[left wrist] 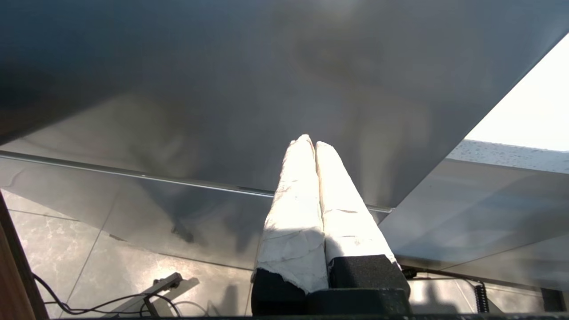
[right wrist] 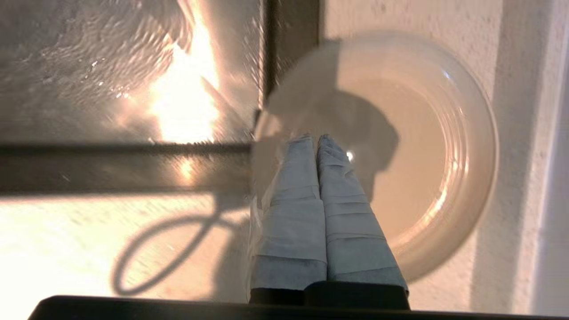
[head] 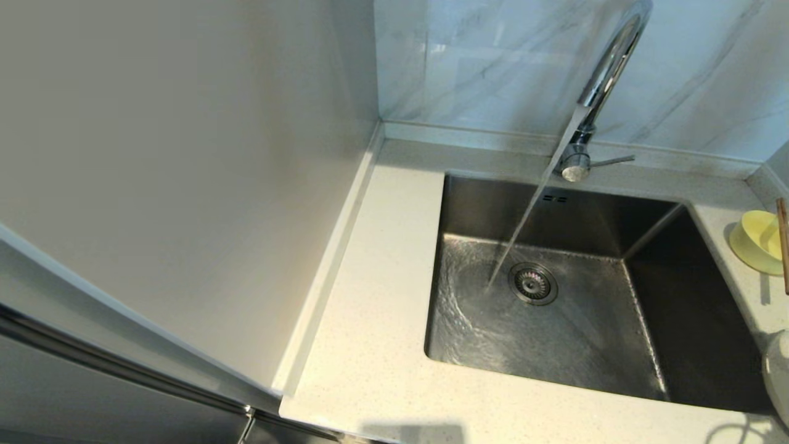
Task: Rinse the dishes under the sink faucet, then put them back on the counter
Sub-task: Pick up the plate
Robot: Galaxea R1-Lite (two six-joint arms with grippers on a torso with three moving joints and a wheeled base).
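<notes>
Water will run off the cream plate [right wrist: 408, 122] and leave scattered drops when the robot tilts the plate under the faucet, because the plate has a shallow, glossy side [right wrist: 450, 170].
Water runs from the chrome faucet [head: 607, 68] into the steel sink [head: 555, 351] and lands beside the drain strainer [head: 532, 283]. The pale-yellow bowl [head: 757, 240] lies tilted on the counter [head: 370, 308] to the right of the sink, with brown chopsticks [head: 783, 243] at the frame edge. The cream plate [right wrist: 422, 146] sits at the sink's near right corner; only its edge [head: 778, 376] shows in the head view. My right gripper [right wrist: 314, 138] is shut, its tips over the plate's rim with nothing seen between them. My left gripper [left wrist: 311, 141] is shut and empty, low beside a grey panel.
A tall pale cabinet side [head: 185, 154] walls off the counter on the left. Marble tiles [head: 493, 61] rise behind the faucet, whose side lever [head: 613, 161] points right. The sink rim [right wrist: 111, 169] and wet basin floor [right wrist: 89, 66] lie beside the plate.
</notes>
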